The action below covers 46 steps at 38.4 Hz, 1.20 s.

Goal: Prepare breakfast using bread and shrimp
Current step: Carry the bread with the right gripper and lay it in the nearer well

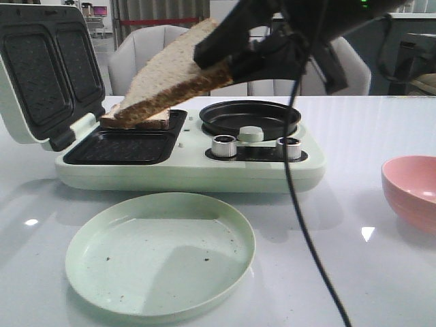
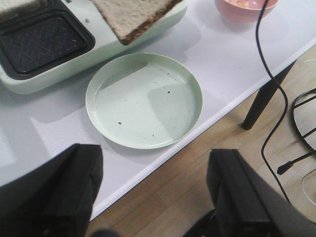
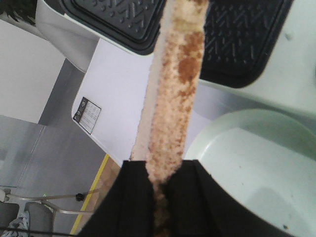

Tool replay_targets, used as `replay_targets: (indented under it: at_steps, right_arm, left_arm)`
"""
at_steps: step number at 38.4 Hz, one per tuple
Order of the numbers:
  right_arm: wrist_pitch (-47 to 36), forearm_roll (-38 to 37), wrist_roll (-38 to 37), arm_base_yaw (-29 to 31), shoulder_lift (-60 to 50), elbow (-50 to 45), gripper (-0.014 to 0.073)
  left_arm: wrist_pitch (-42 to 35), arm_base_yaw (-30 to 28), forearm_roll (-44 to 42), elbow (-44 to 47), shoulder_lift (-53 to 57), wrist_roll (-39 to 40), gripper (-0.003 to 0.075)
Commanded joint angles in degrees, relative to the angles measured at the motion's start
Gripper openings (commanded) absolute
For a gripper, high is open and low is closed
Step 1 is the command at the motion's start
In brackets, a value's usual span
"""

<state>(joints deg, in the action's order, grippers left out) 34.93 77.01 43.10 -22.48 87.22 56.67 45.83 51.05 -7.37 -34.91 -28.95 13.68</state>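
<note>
I can see that the lid is open and the front cavity (image 1: 133,147) is empty beside the lying slice. I should go on carrying the slice in my right gripper over that cavity (image 1: 112,146) and let go of it there.
One slice of bread (image 1: 139,117) lies in the rear cavity of the open sandwich maker (image 1: 191,167). A second bread slice (image 1: 174,71) hangs tilted above it, its low corner close to the lying slice. My right gripper (image 1: 218,58) is shut on its upper edge. In the right wrist view this slice (image 3: 173,84) runs edge-on out of the right gripper (image 3: 158,165). My left gripper (image 2: 155,163) is open and empty over the table's front edge, near the pale green plate (image 2: 143,101). Pale orange bits, possibly the shrimp (image 2: 242,2), show in the pink bowl.
The sandwich maker's lid (image 1: 41,68) stands open at the left. A black round pan (image 1: 248,117) and two knobs sit on its right half. The green plate (image 1: 160,252) lies in front and the pink bowl (image 1: 412,187) at the right. A black cable (image 1: 300,204) hangs across.
</note>
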Motion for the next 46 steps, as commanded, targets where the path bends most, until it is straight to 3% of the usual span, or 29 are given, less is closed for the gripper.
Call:
replay_targets:
  at_steps: [1, 12, 18, 21, 26, 31, 39, 46]
  right_arm:
    - [-1.24, 3.29, 1.08, -1.74, 3.01, 7.89, 0.0086]
    - [0.65, 6.77, 1.08, -2.31, 23.91, 29.59, 0.0091]
    - [4.58, 10.36, 1.08, -2.31, 31.82, 36.25, 0.0111]
    - [4.32, 10.31, 1.08, -2.31, 34.01, 37.13, 0.0216]
    - [4.26, 9.20, 1.08, -1.62, 34.92, 37.13, 0.0505]
    - [7.01, 6.28, 1.08, 0.97, 33.63, 37.13, 0.0536]
    - [7.98, -12.22, -1.68, 2.11, 22.92, 37.13, 0.0397]
    - [10.52, -39.34, -17.86, 1.35, 9.40, 35.85, 0.0392]
  left_arm:
    - [-4.59, 0.34, -0.71, -1.58, -0.21, -0.21, 0.0508]
    - [-4.59, 0.34, -0.71, -1.58, -0.21, -0.21, 0.0508]
    - [-4.59, 0.34, -0.71, -1.58, -0.21, -0.21, 0.0508]
    - [-4.59, 0.34, -0.71, -1.58, -0.21, -0.21, 0.0508]
    - [-4.59, 0.34, -0.71, -1.58, -0.21, -0.21, 0.0508]
    - [-4.59, 0.34, -1.23, -1.58, -0.21, -0.21, 0.0508]
    - [-4.59, 0.34, -1.48, -1.58, -0.21, -0.21, 0.0508]
    - [-4.59, 0.34, -1.70, -1.58, -0.21, -0.21, 0.0508]
